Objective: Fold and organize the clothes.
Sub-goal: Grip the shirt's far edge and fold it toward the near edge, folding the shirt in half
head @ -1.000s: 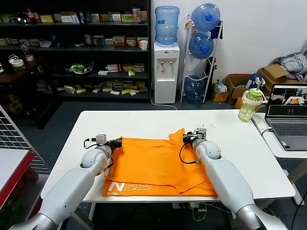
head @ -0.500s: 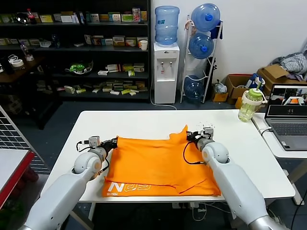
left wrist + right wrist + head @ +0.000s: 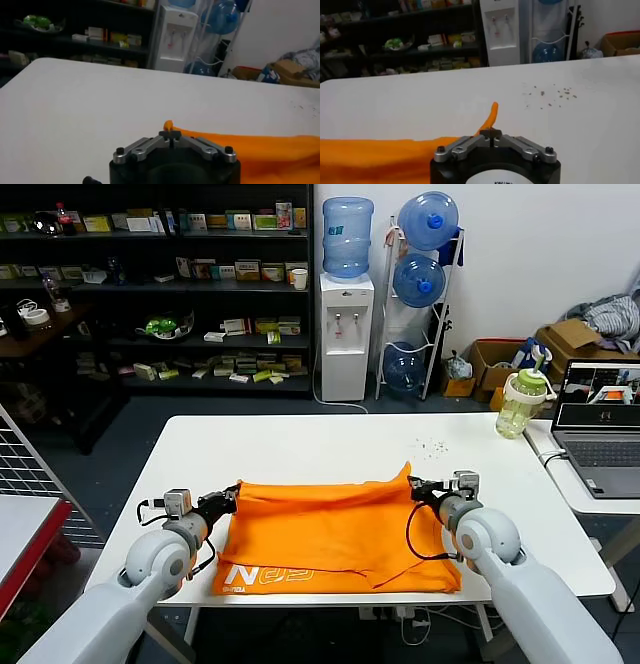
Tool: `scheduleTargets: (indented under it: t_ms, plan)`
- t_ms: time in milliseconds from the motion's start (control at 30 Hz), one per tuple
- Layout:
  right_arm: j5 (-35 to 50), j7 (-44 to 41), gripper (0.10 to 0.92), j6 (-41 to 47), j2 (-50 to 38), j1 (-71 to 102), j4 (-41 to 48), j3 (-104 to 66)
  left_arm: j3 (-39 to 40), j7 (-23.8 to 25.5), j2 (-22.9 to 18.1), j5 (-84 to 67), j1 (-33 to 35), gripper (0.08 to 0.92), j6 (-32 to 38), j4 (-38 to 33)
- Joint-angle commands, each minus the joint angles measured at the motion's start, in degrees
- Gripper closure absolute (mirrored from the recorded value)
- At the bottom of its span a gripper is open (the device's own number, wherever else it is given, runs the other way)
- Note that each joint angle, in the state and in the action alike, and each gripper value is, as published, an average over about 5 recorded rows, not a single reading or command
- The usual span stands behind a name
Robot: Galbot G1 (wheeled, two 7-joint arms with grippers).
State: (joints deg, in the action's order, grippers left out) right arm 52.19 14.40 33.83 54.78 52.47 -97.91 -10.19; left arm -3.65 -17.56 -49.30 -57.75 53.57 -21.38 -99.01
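Note:
My right gripper goes on lowering the peaked corner (image 3: 404,472) until the cloth lies flat and then lets go, since the T-shirt's far edge (image 3: 320,486) stretches wide between both grippers.
The bright orange T-shirt (image 3: 330,529) lies folded on the white table (image 3: 300,444), white lettering showing at its near left corner. My left gripper (image 3: 228,498) is shut on the shirt's far left corner; in the left wrist view a tip of orange cloth (image 3: 169,125) sticks out past the closed gripper (image 3: 170,136). My right gripper (image 3: 416,484) is shut on the far right corner, which stands up in a peak; in the right wrist view the orange cloth (image 3: 490,116) rises past the closed gripper (image 3: 490,133).
A green-lidded bottle (image 3: 523,401) stands on the far right corner of the white table, and a laptop (image 3: 598,424) at the right on a side table. Small dark crumbs (image 3: 432,448) lie on the table beyond the shirt. Shelves, a water dispenser (image 3: 346,334) and bottles stand behind.
Both grippers have pulled the shirt's far edge toward me and spread outward, left going left and right going right. The top layer is now drawn tighter and is lifted at its far edge.

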Motion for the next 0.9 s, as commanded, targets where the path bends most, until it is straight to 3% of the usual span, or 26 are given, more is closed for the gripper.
scheduleTargets:
  t_ms: [33,500,600,900]
  plan:
    - [4.2,3.2,0.901,1.5,-6.0,10.3,-13.3,-3.4,-1.7,-1.4,3.7,-0.4,10.9,0.905,0.4,-10.4]
    - [3.9,2.5,0.892,2.5,-6.2,16.1,-16.3,-7.0,-2.6,-1.1,3.8,2.4,15.3,0.904,0.2,-12.2]
    - [3.5,1.6,0.836,2.5,-6.3,16.9,-16.6,-7.7,-2.9,-1.0,3.9,3.4,16.1,0.873,-0.4,-13.0]
    - [3.3,0.9,0.576,2.2,-6.2,21.3,-18.8,-11.8,-4.6,-1.9,3.0,5.5,19.6,0.625,-1.0,-13.6]
